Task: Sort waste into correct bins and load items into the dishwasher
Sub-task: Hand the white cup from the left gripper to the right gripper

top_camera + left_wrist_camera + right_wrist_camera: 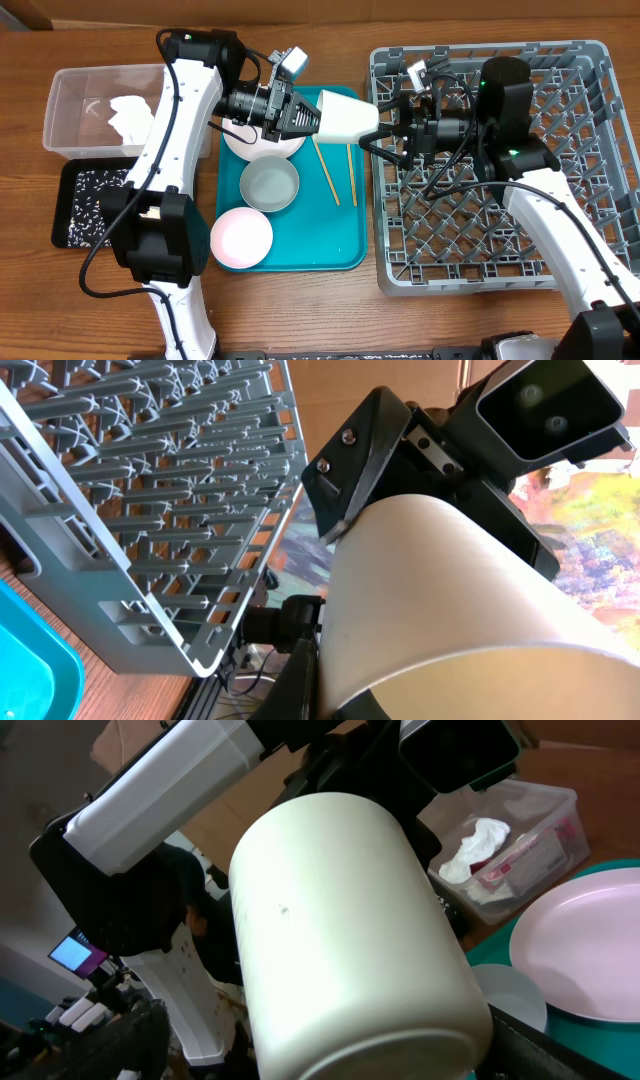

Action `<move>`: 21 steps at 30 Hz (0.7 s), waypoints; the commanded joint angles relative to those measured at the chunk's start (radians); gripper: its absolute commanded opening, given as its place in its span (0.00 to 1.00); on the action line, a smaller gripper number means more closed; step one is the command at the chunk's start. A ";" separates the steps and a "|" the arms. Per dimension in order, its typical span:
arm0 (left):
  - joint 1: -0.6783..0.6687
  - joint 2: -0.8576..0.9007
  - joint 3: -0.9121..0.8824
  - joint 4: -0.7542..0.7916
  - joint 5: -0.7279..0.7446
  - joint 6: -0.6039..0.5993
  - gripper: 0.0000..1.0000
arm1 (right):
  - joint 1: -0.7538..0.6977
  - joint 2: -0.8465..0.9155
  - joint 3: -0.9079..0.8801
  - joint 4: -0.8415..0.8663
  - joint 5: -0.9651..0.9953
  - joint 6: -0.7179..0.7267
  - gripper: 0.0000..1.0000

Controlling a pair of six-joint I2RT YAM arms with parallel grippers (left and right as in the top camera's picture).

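The small white cup is held by its rim (324, 112) in my left gripper, so my right gripper should grab its base (370, 121) and lower the cup rim-down into the rack.
A small white cup (345, 115) is held sideways in the air between both arms, above the right edge of the teal tray (340, 240). My left gripper (305, 115) is shut on the cup's rim, one finger outside the wall (340, 690). My right gripper (378, 125) is open, its fingers spread around the cup's base (360, 950). Two chopsticks (326, 172) lie on the teal tray beside a white bowl (269, 185), a pale-pink plate (241, 237) and a white plate (262, 148). The grey dish rack (560, 200) stands at the right.
A clear tub (75, 100) at the far left holds white napkins (130, 112) and a red wrapper (510, 855). A black tray (90, 200) with white grains sits in front of it. The rack's wall (150, 510) is close to the cup.
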 commanded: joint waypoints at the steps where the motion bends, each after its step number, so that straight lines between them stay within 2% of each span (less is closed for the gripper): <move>1: -0.009 -0.023 0.017 0.000 0.023 0.022 0.04 | 0.038 -0.005 0.017 0.009 0.013 0.005 0.95; 12: -0.037 -0.023 0.017 0.000 0.021 0.023 0.04 | 0.049 -0.005 0.017 0.109 0.021 0.057 0.88; 17: -0.037 -0.023 0.017 0.000 0.019 0.023 0.04 | 0.049 -0.005 0.017 0.103 0.020 0.057 0.77; 18: -0.037 -0.023 0.017 0.000 0.018 0.023 0.04 | 0.049 -0.005 0.017 0.101 0.020 0.058 0.71; 21: -0.037 -0.023 0.017 0.000 0.017 0.022 0.16 | 0.049 -0.005 0.017 0.101 0.020 0.058 0.64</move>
